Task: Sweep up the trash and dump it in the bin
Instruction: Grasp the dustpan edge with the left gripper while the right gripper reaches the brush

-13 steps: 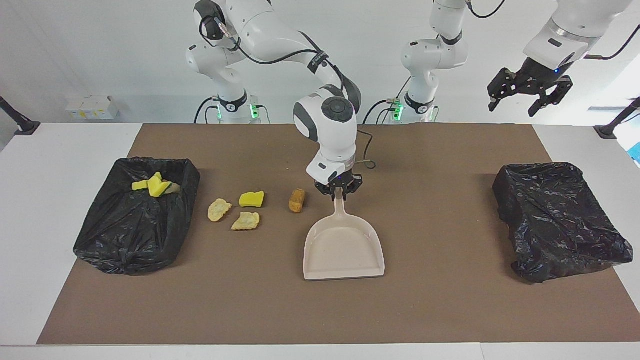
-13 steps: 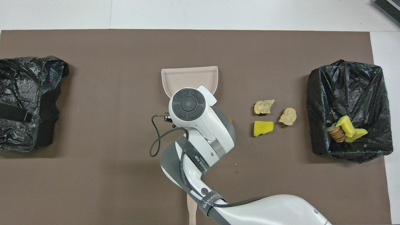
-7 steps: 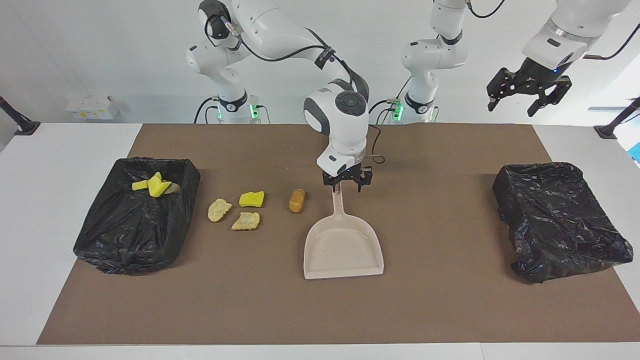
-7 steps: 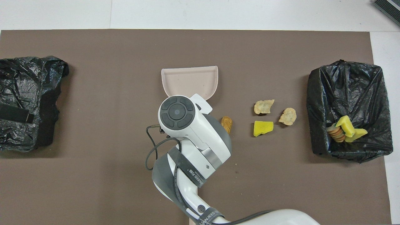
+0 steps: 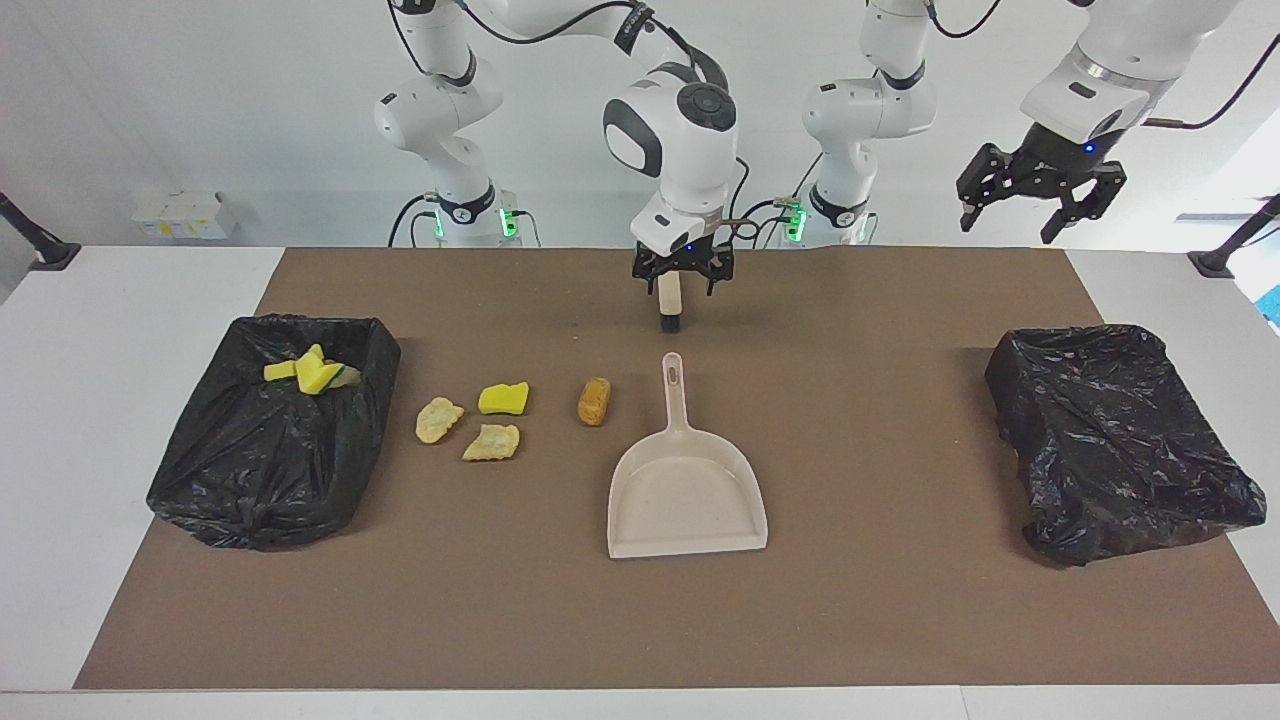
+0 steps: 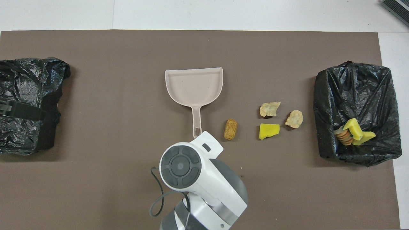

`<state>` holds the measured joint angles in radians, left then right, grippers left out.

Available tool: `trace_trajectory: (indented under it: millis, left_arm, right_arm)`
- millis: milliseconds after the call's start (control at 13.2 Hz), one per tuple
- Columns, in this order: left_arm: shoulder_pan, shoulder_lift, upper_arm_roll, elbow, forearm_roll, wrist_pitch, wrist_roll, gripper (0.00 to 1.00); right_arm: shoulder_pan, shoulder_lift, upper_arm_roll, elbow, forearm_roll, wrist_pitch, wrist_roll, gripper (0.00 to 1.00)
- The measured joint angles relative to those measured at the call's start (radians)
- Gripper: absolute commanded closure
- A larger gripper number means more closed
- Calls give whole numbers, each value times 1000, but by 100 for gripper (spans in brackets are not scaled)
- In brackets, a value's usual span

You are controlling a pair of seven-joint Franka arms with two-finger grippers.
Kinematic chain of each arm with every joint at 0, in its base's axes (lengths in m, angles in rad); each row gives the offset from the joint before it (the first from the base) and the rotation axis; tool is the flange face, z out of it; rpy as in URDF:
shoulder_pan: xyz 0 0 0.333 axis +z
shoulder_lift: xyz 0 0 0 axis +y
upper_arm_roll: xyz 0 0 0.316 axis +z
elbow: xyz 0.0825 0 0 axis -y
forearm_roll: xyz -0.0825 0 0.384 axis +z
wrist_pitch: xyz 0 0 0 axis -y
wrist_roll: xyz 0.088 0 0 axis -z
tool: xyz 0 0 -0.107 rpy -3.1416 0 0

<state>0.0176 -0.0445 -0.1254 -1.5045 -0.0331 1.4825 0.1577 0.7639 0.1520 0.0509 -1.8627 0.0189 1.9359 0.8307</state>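
The beige brush handle is between the open fingers, so my right gripper should move back toward my base along the brush handle before the fingers close around it.
The beige dustpan lies free on the brown mat with its handle toward the robots. My right gripper hangs open above the mat, clear of that handle. A beige brush handle with a dark tip shows between its fingers; I cannot tell whether they touch it. Loose trash lies beside the pan: an orange-brown lump, a yellow sponge chunk and two tan pieces. More yellow chunks sit in the black-lined bin. My left gripper waits open, high up.
A second black-lined bin stands at the left arm's end of the mat, under the left gripper. In the overhead view the right arm's wrist covers the mat just nearer the robots than the dustpan's handle.
My right gripper has opened, let go of the dustpan's handle, risen and drawn back toward the robots. The dustpan stays where it lay. The left gripper has shifted slightly.
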Motion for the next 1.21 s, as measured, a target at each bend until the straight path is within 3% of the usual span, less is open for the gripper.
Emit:
trace_trajectory:
  millis: [682,1061,1212]
  left_arm:
    - [-167,86,-42,-126,-1,258,-212,0]
    - [-292,230,-43,-145,18,442,-404,0]
    - [-363,301,-44,-146,38,510,-505,0]
  right_arm:
    - [156,-199,3,-366,85,157,76,0]
    - [234,-201,4,-462,88,218,148,0]
    - [251,-202,4,-485,117,230,149,6]
